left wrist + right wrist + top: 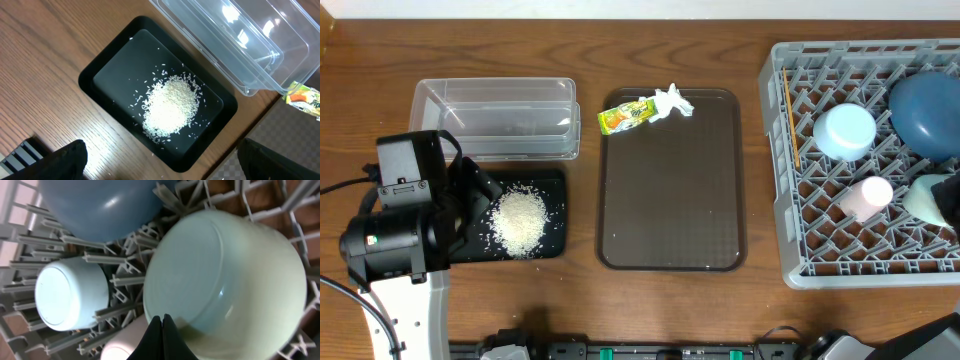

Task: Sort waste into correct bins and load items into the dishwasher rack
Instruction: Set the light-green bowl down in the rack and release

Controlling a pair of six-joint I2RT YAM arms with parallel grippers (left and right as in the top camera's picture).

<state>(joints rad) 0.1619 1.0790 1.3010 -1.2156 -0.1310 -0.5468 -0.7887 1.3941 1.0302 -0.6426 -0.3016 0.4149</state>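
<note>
The mint bowl (922, 199) is leaning crooked on the grey rack's wires (908, 232). My right gripper should push it gently until it lies flat, base up, then move back before the wrapper gets sorted.
The heap of white rice (518, 220) lies in the shallow black tray (552, 180), also in the left wrist view (170, 107). The clear tub (495, 118) stands empty behind it. My left gripper (160, 152) is open and empty, above the tray's near corner. The yellow-green wrapper (626, 117) and white tissue (673, 101) lie on the brown serving tray (670, 200). The grey rack (790, 240) holds the dark blue bowl (926, 112), light blue bowl (844, 131), pink cup (866, 197), mint bowl (932, 197) and chopstick (790, 115). My right gripper (162, 330) is shut and empty by the mint bowl (225, 275).
The left arm's black body (405, 215) covers the black tray's left end. Part of the right arm (930, 342) shows at the bottom right edge. Bare wooden table (760, 290) runs between the serving tray and the rack.
</note>
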